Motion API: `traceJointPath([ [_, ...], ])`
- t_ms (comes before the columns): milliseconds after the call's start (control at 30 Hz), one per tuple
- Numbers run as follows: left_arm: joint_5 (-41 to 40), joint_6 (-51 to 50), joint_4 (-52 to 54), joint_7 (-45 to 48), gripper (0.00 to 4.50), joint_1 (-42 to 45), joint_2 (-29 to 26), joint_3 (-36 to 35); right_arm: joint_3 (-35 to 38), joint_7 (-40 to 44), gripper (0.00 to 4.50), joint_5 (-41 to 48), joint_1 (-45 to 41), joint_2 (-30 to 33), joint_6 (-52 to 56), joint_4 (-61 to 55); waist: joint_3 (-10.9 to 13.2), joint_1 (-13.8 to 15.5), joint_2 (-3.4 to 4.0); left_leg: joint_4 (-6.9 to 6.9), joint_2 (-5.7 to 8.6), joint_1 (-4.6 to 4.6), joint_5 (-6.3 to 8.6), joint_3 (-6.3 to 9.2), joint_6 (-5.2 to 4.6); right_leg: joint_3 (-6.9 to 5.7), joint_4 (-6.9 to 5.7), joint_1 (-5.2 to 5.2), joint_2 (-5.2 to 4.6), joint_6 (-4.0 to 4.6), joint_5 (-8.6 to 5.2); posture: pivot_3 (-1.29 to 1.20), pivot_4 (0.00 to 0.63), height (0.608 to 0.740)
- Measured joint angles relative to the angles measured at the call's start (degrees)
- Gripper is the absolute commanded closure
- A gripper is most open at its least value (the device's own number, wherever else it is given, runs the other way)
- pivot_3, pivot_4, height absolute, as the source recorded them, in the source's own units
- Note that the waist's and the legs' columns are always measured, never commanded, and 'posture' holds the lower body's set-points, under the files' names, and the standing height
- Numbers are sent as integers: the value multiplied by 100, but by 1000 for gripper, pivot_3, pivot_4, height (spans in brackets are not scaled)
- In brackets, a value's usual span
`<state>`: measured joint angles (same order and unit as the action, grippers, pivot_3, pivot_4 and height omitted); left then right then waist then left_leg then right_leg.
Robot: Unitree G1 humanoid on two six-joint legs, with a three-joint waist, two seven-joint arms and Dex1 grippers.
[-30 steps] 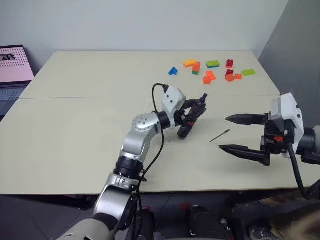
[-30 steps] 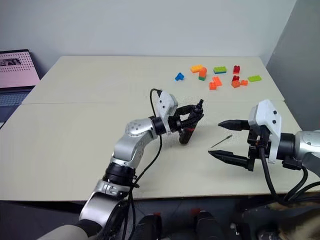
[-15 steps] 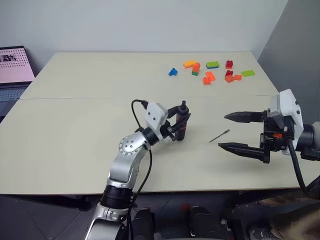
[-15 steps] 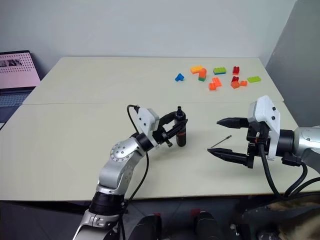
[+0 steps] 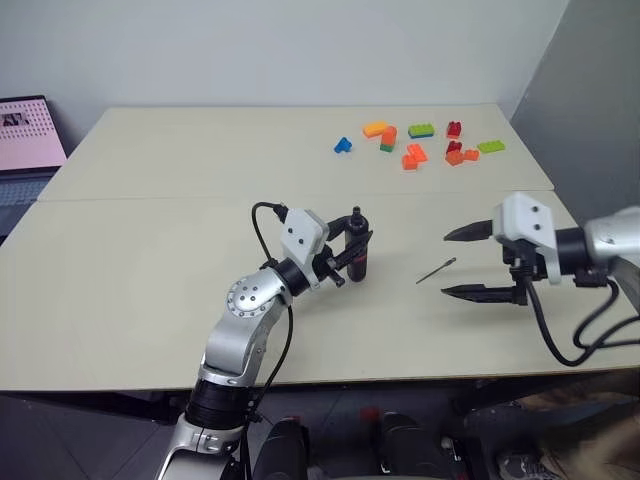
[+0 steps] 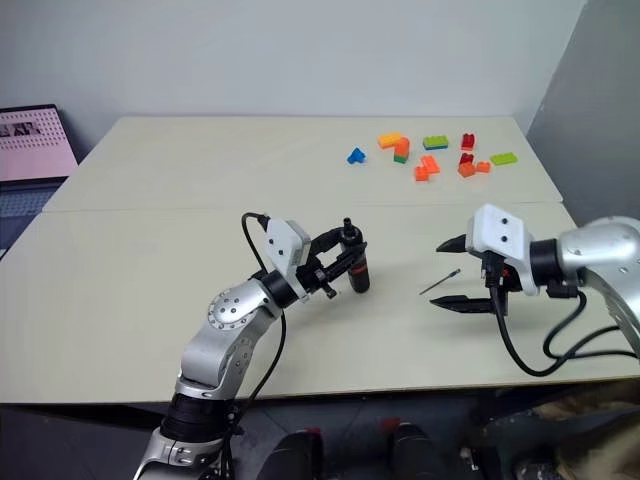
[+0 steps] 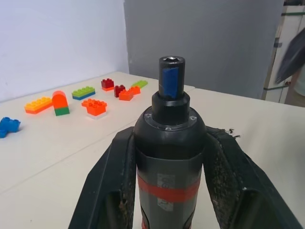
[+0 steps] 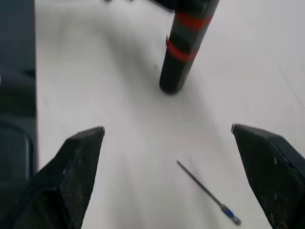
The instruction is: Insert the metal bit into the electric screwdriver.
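Observation:
The metal bit's blue band (image 8: 228, 211) sits by its short thick end, so the long thin shaft (image 8: 198, 182) will stay out when I push the bit in.
The electric screwdriver (image 5: 358, 256), dark with red bands, stands upright near the middle of the table, its blue tip (image 7: 169, 81) and empty socket pointing up. My left gripper (image 5: 356, 240) is shut on its upper body, one finger (image 7: 112, 181) on each side. Whether its base touches the table I cannot tell. The metal bit (image 5: 436, 270), a thin grey rod, lies flat on the table to the screwdriver's right. My right gripper (image 5: 446, 264) is open and tilted down, its fingertips (image 8: 88, 143) spread on either side of the bit, clear of it.
Several coloured toy bricks (image 5: 415, 145) lie scattered at the far right of the table (image 5: 150, 300). A laptop (image 5: 25, 130) sits off the table's far left. The table's right edge is close behind my right arm.
The left gripper drew the screwdriver back and left, turned it upright, then held still. The right gripper swung forward and tipped down toward the bit.

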<state>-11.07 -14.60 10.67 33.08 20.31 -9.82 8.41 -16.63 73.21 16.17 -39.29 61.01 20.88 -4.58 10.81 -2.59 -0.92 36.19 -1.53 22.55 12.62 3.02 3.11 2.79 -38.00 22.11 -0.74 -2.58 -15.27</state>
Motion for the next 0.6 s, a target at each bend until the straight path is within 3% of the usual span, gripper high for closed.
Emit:
traceJointPath([
  [100,28,56,41,-38,2883,-57,-1,64,-888,740,0,-1013,-849,-593,-1002,1609,-1,12,1,-10,-2,11,-1,7,0,0,-1,10,3,-9,5,0,150,740],
  [233,91,153,86,-146,2883,-109,30,156,-1480,1111,0,-1941,-1807,-1360,-1934,3531,-1,43,3,-11,0,19,-1,8,0,1,2,15,1,20,23,0,150,740],
  [367,124,241,152,-279,2883,-222,62,243,-1848,1109,0,-2709,-2361,-1953,-2726,5088,-1,81,3,-11,1,19,-1,9,0,1,2,14,1,23,24,0,150,740],
  [500,138,250,198,-373,2883,-273,62,255,-1907,1036,0,-3084,-2537,-2247,-3161,5828,-1,88,3,-8,2,19,-2,10,1,1,0,12,0,23,25,0,150,740],
  [533,146,252,199,-387,2883,-275,60,256,-1909,1017,365,-3203,-2608,-2335,-3306,6093,-1,82,3,-8,2,18,-2,10,1,1,-2,12,0,24,25,0,150,740],
  [600,160,257,201,-416,2883,-281,56,255,-1909,971,680,-3335,-2688,-2413,-3459,6337,-1,77,4,-9,1,15,-2,10,1,1,-5,12,0,24,25,0,150,740],
])
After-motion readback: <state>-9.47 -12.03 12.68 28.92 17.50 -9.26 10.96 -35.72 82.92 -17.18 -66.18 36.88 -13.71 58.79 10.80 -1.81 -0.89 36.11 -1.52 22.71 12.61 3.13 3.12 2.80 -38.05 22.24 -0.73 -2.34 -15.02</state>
